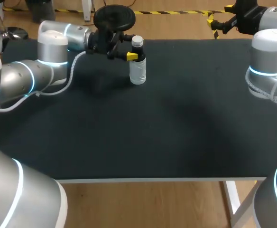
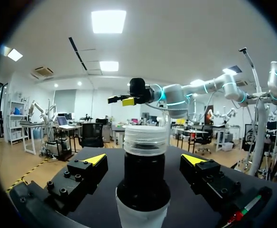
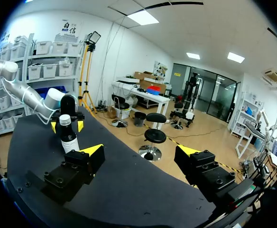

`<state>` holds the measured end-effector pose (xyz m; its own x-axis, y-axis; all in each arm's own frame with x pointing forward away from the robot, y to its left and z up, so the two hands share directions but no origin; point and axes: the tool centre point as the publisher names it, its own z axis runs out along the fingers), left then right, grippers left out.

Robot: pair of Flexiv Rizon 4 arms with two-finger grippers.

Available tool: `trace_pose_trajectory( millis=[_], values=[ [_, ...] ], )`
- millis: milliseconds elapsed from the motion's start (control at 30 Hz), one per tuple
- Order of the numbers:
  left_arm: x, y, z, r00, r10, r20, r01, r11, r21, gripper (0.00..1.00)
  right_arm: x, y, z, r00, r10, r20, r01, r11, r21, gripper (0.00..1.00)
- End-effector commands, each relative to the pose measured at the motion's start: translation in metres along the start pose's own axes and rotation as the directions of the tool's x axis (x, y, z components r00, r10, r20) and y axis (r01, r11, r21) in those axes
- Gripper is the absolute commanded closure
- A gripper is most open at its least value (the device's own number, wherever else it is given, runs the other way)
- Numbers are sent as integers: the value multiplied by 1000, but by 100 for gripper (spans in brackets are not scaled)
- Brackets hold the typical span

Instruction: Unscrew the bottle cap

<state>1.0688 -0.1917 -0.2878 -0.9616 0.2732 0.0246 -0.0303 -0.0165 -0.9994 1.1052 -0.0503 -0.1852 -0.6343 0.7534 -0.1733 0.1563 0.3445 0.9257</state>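
The white cap (image 1: 137, 41) goes down to the bottle's dark neck (image 1: 137, 50), so I should expect a clear bottle opening with threads to be hidden under the cap when I twist it off.
A black bottle (image 1: 138, 71) with a white label and a pale cap (image 1: 137, 41) stands upright near the table's far edge. My left gripper (image 1: 134, 53) is open around its neck. In the left wrist view the bottle (image 2: 143, 180) and its cap (image 2: 145, 139) rise between the yellow-tipped fingers (image 2: 95, 159), with a gap on each side. My right gripper (image 1: 214, 26) hangs open at the far right, well away from the bottle. In the right wrist view that gripper (image 3: 138, 154) holds nothing, and the bottle (image 3: 68, 137) stands far ahead of it.
The black table (image 1: 143, 128) carries nothing but the bottle. Its front edge (image 1: 162, 179) is white. My right arm (image 2: 186, 97) shows beyond the bottle in the left wrist view.
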Motion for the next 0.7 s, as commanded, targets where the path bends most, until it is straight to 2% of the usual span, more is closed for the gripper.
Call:
trace_pose_trajectory(
  millis=[33, 633, 667, 700],
  values=[
    [-9, 4, 1, 996, 1, -87, 0, 1000, 8, 0, 0, 0, 0, 1000, 0, 0, 0, 1000, 0, 0],
    [-12, 0, 7, 994, 5, -105, -6, 1000, -6, 0, 0, 0, 0, 1000, 0, 0, 0, 1000, 0, 0],
    [-12, 0, 7, 994, 6, -106, -7, 1000, -7, 10, 0, 0, 0, 1000, 0, 0, 0, 1000, 0, 0],
    [-12, -1, 7, 994, 6, -107, -7, 1000, -8, 34, 0, 0, 0, 1000, 0, 0, 0, 1000, 0, 0]
  ],
)
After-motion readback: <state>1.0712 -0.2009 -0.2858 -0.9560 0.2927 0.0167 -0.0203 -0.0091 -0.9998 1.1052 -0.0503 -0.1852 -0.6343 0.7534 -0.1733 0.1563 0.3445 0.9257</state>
